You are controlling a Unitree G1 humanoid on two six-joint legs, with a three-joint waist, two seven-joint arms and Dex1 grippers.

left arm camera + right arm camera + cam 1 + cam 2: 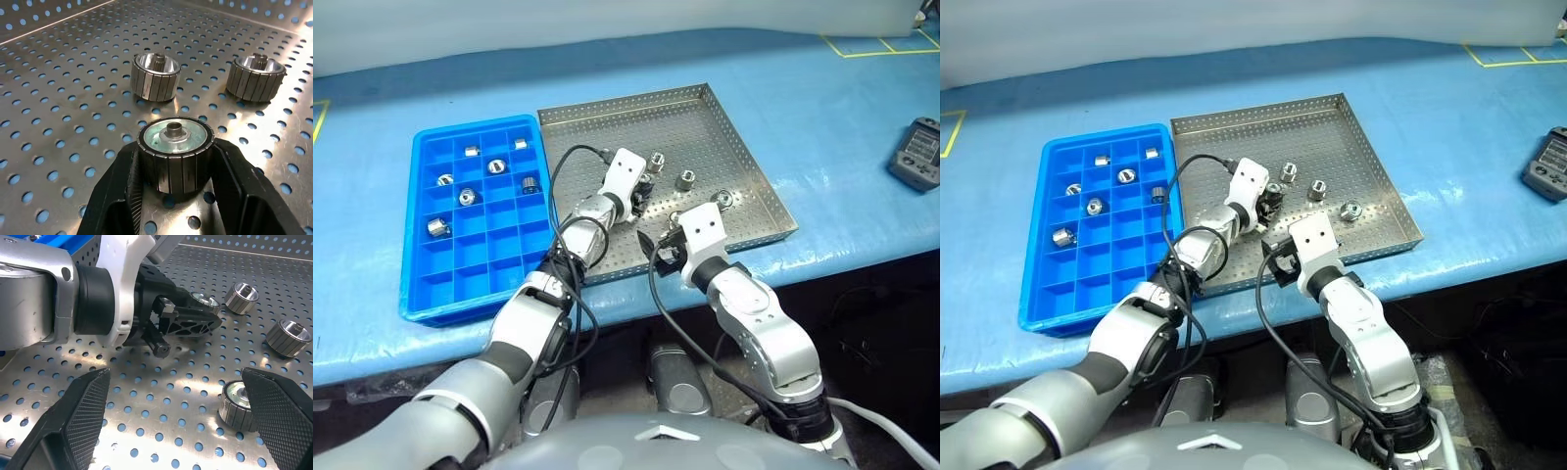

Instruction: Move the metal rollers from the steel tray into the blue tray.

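The roller (pixel 176 152) is level and centred in my left gripper's fingers, so I keep carrying it until it gets to an empty compartment (pixel 471 252) in the near half of the blue tray.
The steel tray (pixel 597 127) lies on the blue table, with the blue tray (pixel 421 294) beside it on its left. Several metal rollers (pixel 495 166) sit in separate compartments of the blue tray. My left gripper (pixel 646 188) reaches into the steel tray, and its black fingers (pixel 122 196) press both sides of an upright roller (pixel 174 147) that stands on the perforated floor. Two more rollers (pixel 658 160) (pixel 686 179) (pixel 723 200) lie loose just beyond it. My right gripper (pixel 661 250) hovers open over the tray's near edge, with one loose roller (pixel 234 404) close to one finger.
A dark handheld device (pixel 917 152) lies at the far right of the table. Yellow tape lines (pixel 881 44) mark the back right corner. Black cables loop over both wrists. The table's front edge runs just below both trays.
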